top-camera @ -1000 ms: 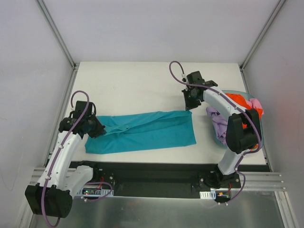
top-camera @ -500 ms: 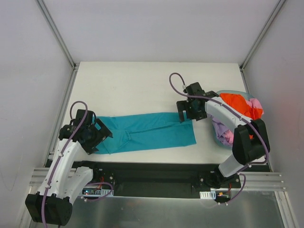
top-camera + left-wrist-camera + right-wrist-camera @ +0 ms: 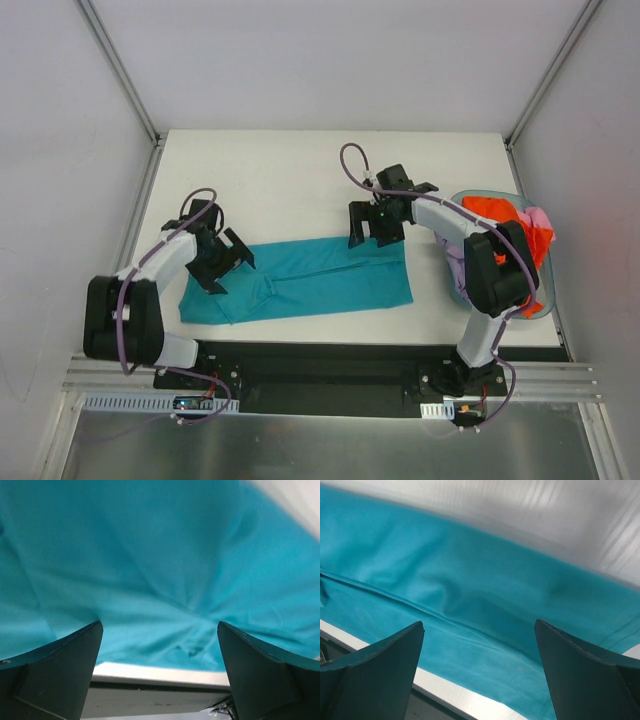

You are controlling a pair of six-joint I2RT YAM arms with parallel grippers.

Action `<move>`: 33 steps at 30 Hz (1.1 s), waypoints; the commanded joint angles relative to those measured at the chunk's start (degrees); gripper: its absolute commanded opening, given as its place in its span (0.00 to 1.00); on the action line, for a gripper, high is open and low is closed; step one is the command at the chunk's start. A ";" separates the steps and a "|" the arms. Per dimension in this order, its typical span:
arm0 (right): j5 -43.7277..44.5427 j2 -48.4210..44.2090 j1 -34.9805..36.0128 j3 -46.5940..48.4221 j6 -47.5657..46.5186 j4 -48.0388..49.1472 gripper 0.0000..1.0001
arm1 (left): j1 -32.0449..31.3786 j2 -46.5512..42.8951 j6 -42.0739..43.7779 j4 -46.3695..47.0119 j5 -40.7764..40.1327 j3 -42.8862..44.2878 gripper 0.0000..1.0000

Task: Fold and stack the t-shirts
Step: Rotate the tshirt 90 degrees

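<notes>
The teal t-shirt's band [image 3: 335, 283] lies crosswise along the table's front edge, so next my left gripper turns the band's wrinkled end [image 3: 238, 302] to the back before it folds the band.
A teal t-shirt [image 3: 305, 281] lies folded into a long band across the front of the white table [image 3: 290, 180]. My left gripper [image 3: 228, 262] hovers open over the band's left end, nothing between its fingers [image 3: 55, 670]; teal cloth [image 3: 150, 570] fills its wrist view. Over the band's upper right edge my right gripper [image 3: 372, 226] stands open and empty too, with the teal t-shirt [image 3: 470, 610] below its fingers [image 3: 585, 675]. More t-shirts, orange [image 3: 500, 214], pink [image 3: 540, 220] and lilac [image 3: 462, 262], sit in a basket at the right.
The light blue basket [image 3: 478, 195] stands at the table's right edge, close beside the right arm. Metal frame posts [image 3: 118, 70] rise at the back corners. The table's front edge [image 3: 150, 672] lies just below the shirt.
Both grippers have opened and let go of the teal shirt. The left one moved up and right over its left end; the right one moved left along the upper edge.
</notes>
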 commanded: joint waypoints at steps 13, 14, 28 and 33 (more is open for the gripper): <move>-11.27 -14.92 18.32 -23.81 0.84 -1.94 0.97 | -4.60 58.18 1.71 5.97 14.48 68.95 0.99; -11.54 -15.97 22.17 -23.11 0.40 -2.30 0.97 | -5.74 65.35 0.92 6.06 16.00 74.92 0.99; 7.86 -30.21 26.25 -20.02 -0.04 -1.60 0.97 | -12.78 75.09 -10.44 35.33 17.08 94.41 0.99; 6.30 -34.61 26.16 -21.60 -0.39 -1.16 0.97 | -11.21 67.10 -5.96 29.63 10.32 93.44 0.99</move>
